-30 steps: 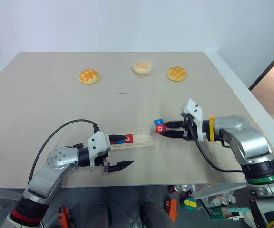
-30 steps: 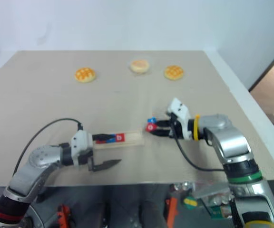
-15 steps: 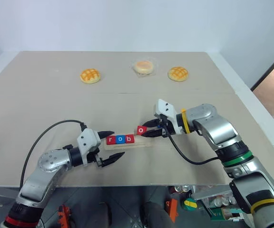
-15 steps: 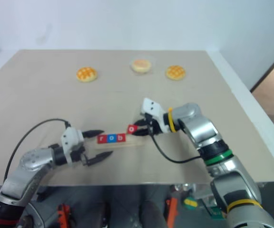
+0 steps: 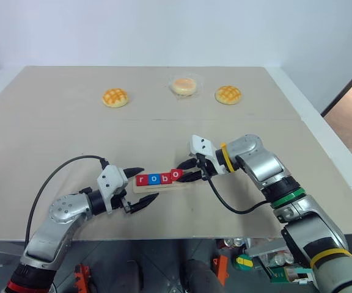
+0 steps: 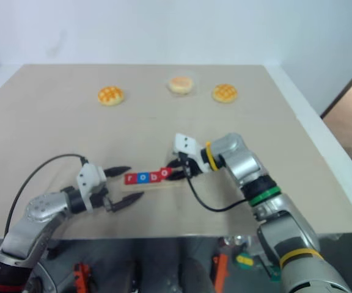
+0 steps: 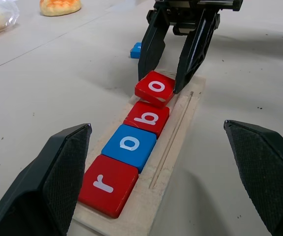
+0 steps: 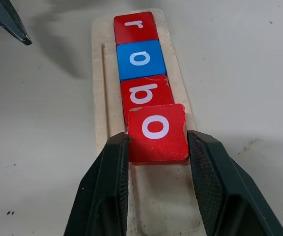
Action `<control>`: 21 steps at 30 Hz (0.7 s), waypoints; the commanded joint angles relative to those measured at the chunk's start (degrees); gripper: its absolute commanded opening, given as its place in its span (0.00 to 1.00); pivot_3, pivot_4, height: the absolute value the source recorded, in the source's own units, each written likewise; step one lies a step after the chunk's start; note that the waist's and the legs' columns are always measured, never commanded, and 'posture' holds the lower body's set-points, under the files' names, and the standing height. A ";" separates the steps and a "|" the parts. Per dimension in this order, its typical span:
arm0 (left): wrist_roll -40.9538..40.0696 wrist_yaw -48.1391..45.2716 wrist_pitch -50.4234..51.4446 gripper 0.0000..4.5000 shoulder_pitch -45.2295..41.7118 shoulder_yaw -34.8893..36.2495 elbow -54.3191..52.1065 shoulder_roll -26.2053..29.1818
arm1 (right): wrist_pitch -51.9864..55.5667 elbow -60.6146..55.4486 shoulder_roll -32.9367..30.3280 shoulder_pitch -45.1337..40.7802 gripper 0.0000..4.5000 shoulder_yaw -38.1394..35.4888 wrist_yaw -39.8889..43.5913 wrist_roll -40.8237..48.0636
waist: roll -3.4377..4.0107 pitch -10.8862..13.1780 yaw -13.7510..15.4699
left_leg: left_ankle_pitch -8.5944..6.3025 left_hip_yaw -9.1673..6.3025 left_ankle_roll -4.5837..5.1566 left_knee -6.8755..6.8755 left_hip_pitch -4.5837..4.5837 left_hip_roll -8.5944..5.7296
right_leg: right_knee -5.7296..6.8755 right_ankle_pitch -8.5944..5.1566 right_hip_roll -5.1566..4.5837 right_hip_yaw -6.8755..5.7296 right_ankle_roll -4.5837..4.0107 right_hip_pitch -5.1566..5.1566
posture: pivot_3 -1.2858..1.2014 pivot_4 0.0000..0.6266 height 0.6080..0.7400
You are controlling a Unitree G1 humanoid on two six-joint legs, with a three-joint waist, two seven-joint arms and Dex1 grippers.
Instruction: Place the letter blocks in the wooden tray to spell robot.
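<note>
I should let go of the red o block with my right gripper, then push it into the slot (image 8: 162, 189) with closed fingers, because the block tilts over the red b's edge (image 8: 154, 104).
The wooden tray (image 7: 177, 132) lies near the table's front edge, between my two grippers. In its slot sit three letter blocks in a row: a red r (image 7: 107, 184), a blue o (image 7: 129, 143) and a red b (image 7: 148, 118). My right gripper (image 5: 186, 174) is shut on a red o block (image 8: 157, 132). It holds the block tilted over the slot, right beside the b and slightly overlapping its edge. A blue block (image 7: 135, 49) lies on the table beyond the tray, its letter hidden. My left gripper (image 5: 144, 185) stands open at the tray's left end, holding nothing.
Two golden buns (image 5: 115, 97) (image 5: 228, 94) and a wrapped bun (image 5: 184, 86) sit in a row far back on the table. A black cable (image 5: 60, 177) loops over my left arm. The table's front edge (image 5: 164, 235) runs close below the tray.
My right gripper has carried the red o block leftward from beside the tray to over its slot next to the b. My left gripper drew back off the tray's left end, uncovering the r and o.
</note>
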 commanded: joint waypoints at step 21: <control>0.92 -0.57 -0.57 1.00 -0.04 0.52 -1.76 0.47 | -0.42 1.33 -0.69 -0.42 0.27 -1.70 2.70 -0.86 | 0.00 0.00 0.01 | 0.00 0.00 -0.01 0.00 0.00 -0.01 | 0.00 0.02 -0.01 0.00 -0.03 0.01 | 0.52 0.24 1.00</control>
